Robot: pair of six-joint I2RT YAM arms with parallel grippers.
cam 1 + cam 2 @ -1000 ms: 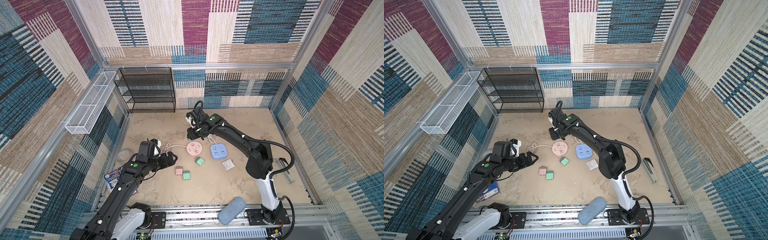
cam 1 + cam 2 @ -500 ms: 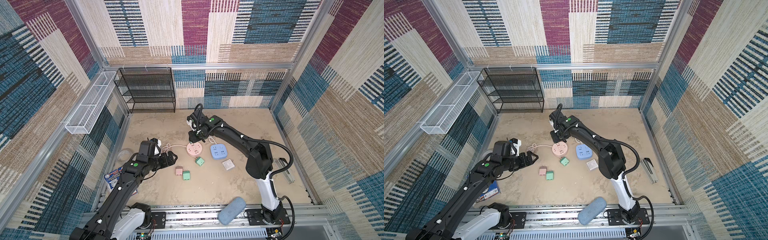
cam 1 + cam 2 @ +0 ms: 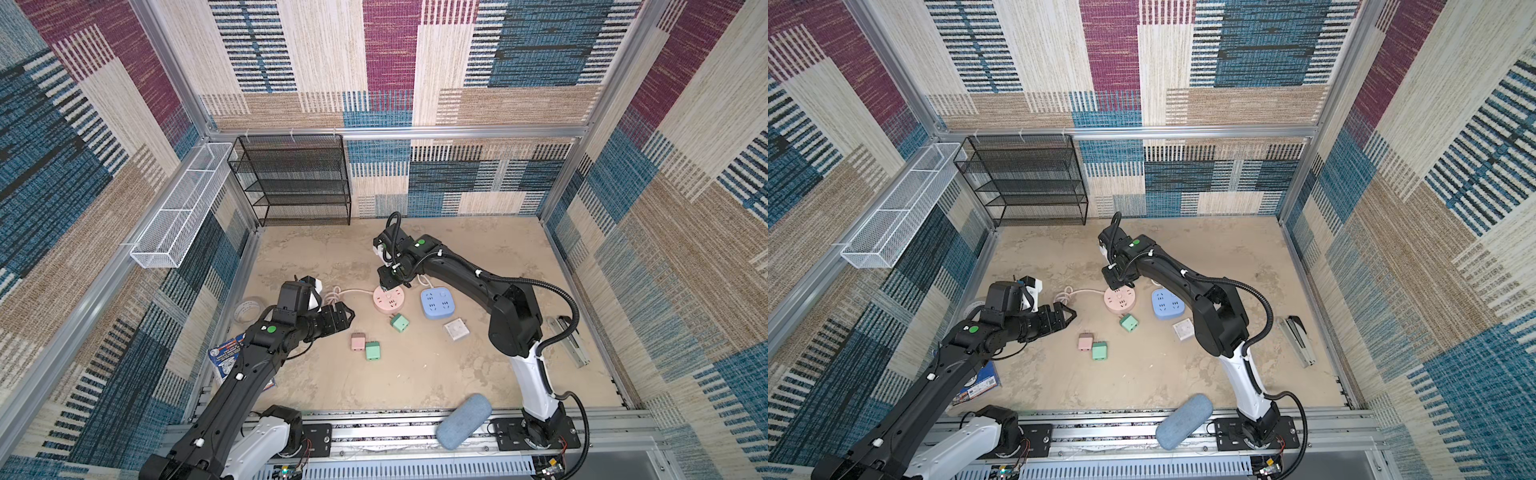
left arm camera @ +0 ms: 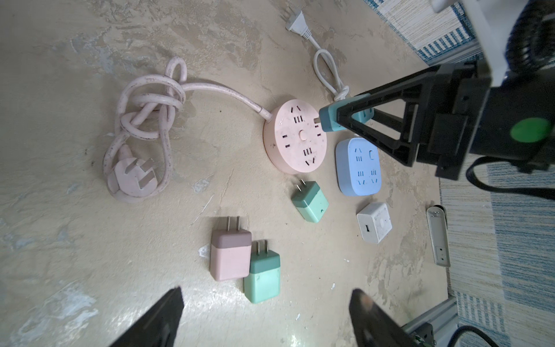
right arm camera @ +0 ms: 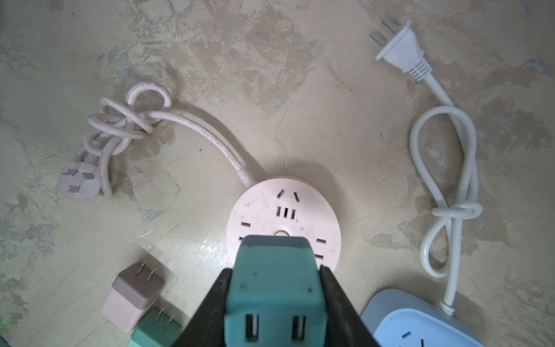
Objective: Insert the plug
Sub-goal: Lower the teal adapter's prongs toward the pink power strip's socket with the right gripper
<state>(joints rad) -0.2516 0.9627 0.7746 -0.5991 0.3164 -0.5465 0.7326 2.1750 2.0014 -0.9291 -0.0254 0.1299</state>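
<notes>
The teal plug's pins point at the pink strip but are still turned a little from the strip's slots (image 5: 286, 212) near its cord, so my right gripper should turn them straight as it keeps moving down until the plug is fully in.
My right gripper (image 5: 274, 272) is shut on a teal plug adapter (image 5: 273, 288), one finger on each side of it. The plug hangs over the round pink power strip (image 5: 300, 207), its front end close to the strip's face, over the middle and back. The left wrist view shows the teal plug (image 4: 329, 120) at the pink strip's (image 4: 295, 141) edge; its prongs are mostly hidden. In both top views the right gripper (image 3: 386, 282) (image 3: 1116, 282) stands over the pink strip (image 3: 388, 300) (image 3: 1120, 300). My left gripper (image 3: 343, 318) (image 4: 267, 291) hangs open and empty to the left.
A blue square power strip (image 3: 438, 303) with a white cord lies right of the pink one. A white adapter (image 3: 456, 329), a pink adapter (image 3: 358, 341) and two green adapters (image 3: 372, 350) (image 3: 399, 323) lie nearer the front. A black wire shelf (image 3: 297, 183) stands at the back left.
My right gripper has come down and forward with the teal plug toward the pink strip, still above it. The left arm has barely moved.
</notes>
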